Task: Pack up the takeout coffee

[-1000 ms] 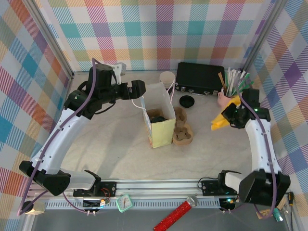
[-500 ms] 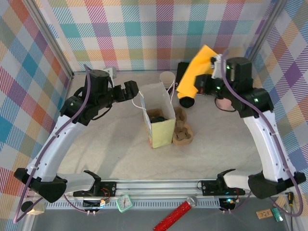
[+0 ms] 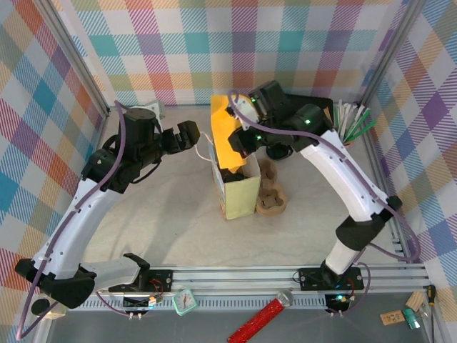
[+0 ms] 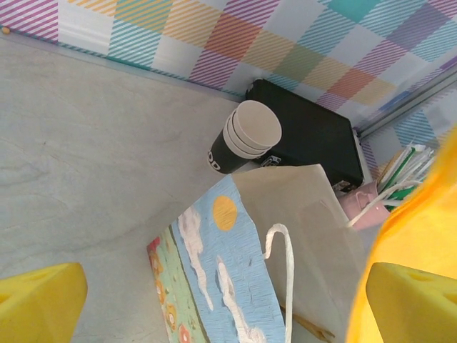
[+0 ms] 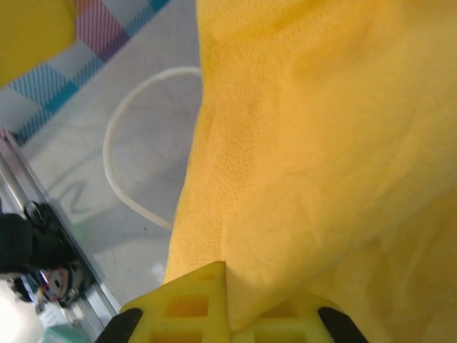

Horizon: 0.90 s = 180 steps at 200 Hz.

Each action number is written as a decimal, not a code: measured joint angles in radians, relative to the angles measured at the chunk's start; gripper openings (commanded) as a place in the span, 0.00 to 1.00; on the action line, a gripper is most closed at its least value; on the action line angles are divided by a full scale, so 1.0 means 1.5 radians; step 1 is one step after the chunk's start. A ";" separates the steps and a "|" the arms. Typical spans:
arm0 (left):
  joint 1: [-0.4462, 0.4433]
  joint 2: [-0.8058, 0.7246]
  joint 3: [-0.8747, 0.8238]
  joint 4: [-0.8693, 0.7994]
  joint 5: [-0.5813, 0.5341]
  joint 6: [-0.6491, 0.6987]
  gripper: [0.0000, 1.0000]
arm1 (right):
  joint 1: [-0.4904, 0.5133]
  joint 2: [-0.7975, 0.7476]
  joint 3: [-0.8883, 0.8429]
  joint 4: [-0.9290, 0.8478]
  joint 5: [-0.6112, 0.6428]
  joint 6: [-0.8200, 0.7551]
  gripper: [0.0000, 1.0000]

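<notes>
The yellow napkin's lower end [image 3: 233, 165] hangs over the paper bag's open top [image 3: 249, 169]. My right gripper should keep going down until the napkin sits inside the bag.
The takeout coffee is in the paper bag. A paper bag [image 3: 239, 191] with a sky-and-flowers print [image 4: 214, 264] stands upright mid-table. My right gripper [image 3: 240, 140] is shut on a yellow napkin [image 3: 223, 136], which hangs over the bag's open top. In the right wrist view the napkin [image 5: 321, 143] is pinched between the yellow fingers [image 5: 193, 307]. My left gripper [image 3: 187, 136] is open just left of the bag's rim, nothing between its fingers. In the left wrist view the left gripper [image 4: 223, 304] spans the bag's side and its white handle [image 4: 287, 271].
A stack of lidless dark cups [image 4: 246, 136] stands behind the bag, left of a black box [image 4: 307, 132]. A pink holder of stirrers and straws [image 3: 350, 123] sits back right. A cardboard cup carrier [image 3: 273, 194] lies right of the bag.
My right arm has swung from the back right across to above the bag, carrying the yellow napkin. The left gripper has drawn back slightly to the left, still open.
</notes>
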 measured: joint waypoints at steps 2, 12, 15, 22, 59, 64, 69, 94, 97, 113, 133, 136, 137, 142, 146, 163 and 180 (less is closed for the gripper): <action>0.000 0.000 0.000 -0.001 0.000 0.000 1.00 | 0.002 0.004 0.004 -0.004 0.003 -0.003 0.02; 0.000 0.000 -0.001 -0.002 0.000 0.000 1.00 | 0.016 0.020 0.013 -0.020 0.020 -0.016 0.01; 0.001 0.000 -0.001 -0.002 0.000 0.000 1.00 | 0.019 0.023 0.015 -0.025 0.024 -0.019 0.01; 0.001 0.000 -0.001 -0.002 0.000 0.000 1.00 | 0.028 0.028 0.015 -0.034 0.033 -0.026 0.01; 0.004 0.000 -0.009 -0.002 0.000 0.000 1.00 | 0.045 0.049 0.016 -0.087 0.058 -0.051 0.02; 0.004 0.000 -0.010 -0.002 0.001 0.000 1.00 | 0.045 0.053 0.016 -0.094 0.062 -0.052 0.01; 0.005 0.000 -0.011 -0.002 0.000 0.000 1.00 | 0.045 0.056 0.016 -0.100 0.065 -0.053 0.00; 0.005 -0.001 -0.011 -0.003 0.000 0.000 0.99 | 0.045 0.089 0.016 -0.126 0.070 -0.052 0.01; 0.005 -0.001 -0.011 -0.003 0.000 0.000 1.00 | 0.045 0.095 0.016 -0.129 0.070 -0.052 0.01; 0.006 -0.001 -0.011 -0.003 0.000 0.000 1.00 | 0.044 0.117 0.016 -0.134 0.069 -0.052 0.02; 0.007 -0.007 -0.014 -0.003 -0.001 0.000 1.00 | 0.042 0.141 0.016 -0.137 0.067 -0.049 0.16; 0.008 -0.008 -0.015 -0.003 -0.002 0.000 1.00 | 0.042 0.143 0.016 -0.137 0.067 -0.049 0.21; 0.008 -0.009 -0.015 -0.004 -0.003 0.000 1.00 | 0.042 0.144 0.016 -0.137 0.067 -0.048 0.23; 0.009 -0.011 -0.017 -0.004 -0.003 0.000 1.00 | 0.041 0.149 0.016 -0.137 0.067 -0.050 0.34; 0.009 -0.012 -0.018 -0.004 -0.005 0.000 1.00 | 0.040 0.152 0.016 -0.137 0.065 -0.043 0.44; 0.013 -0.020 -0.020 -0.004 -0.010 0.000 1.00 | 0.037 0.160 0.016 -0.139 0.065 -0.040 0.60; 0.015 -0.027 -0.020 -0.004 -0.013 0.000 1.00 | 0.036 0.158 0.016 -0.138 0.068 -0.033 0.63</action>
